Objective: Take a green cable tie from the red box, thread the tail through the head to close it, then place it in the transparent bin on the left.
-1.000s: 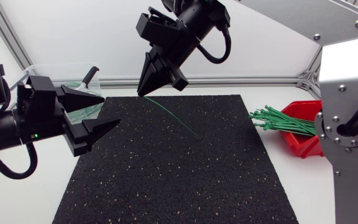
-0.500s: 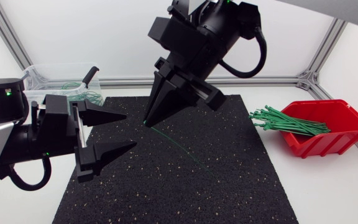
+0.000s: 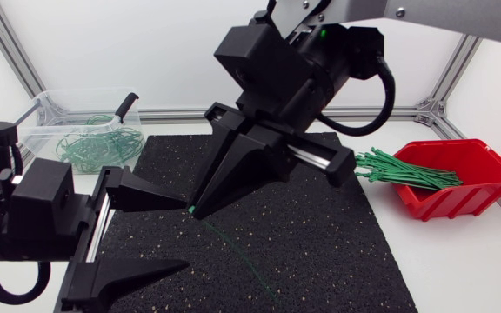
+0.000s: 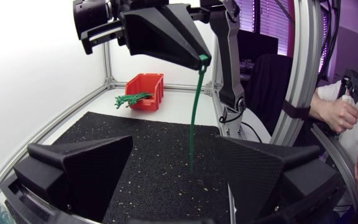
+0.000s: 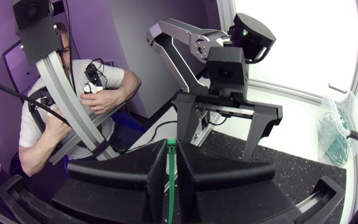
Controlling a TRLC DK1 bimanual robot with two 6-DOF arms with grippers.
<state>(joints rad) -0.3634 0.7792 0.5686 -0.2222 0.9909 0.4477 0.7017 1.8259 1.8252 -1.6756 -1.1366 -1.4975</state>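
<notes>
The green cable tie will keep its head (image 3: 191,209) upright above the robot's left gripper when the robot lifts it, because its strap (image 3: 237,249) is stiff enough to hold up the small head over a short length.
My right gripper (image 3: 194,210) hangs over the middle of the black mat (image 3: 337,252), shut on the head end of a green cable tie (image 3: 233,248). The tail trails down to the mat. My left gripper (image 3: 187,235) is open just left of it, both fingertips still short of the tie. In the left wrist view the tie (image 4: 194,118) hangs from the right gripper (image 4: 201,57) ahead of my open left gripper (image 4: 179,186), in line with the gap between its fingers. In the right wrist view the tie (image 5: 171,180) is pinched between the fingers of the right gripper (image 5: 171,146). The left gripper (image 5: 222,134) faces it.
The red box (image 3: 464,191) stands at the right with several loose green ties (image 3: 398,169) spilling over its edge. At the back left is the transparent bin (image 3: 37,113), holding several closed ties (image 3: 94,143) and a black-handled tool (image 3: 126,106).
My right gripper came up a little and toward the front with the tie. My left gripper moved forward and inward until its open fingers point toward the tie.
</notes>
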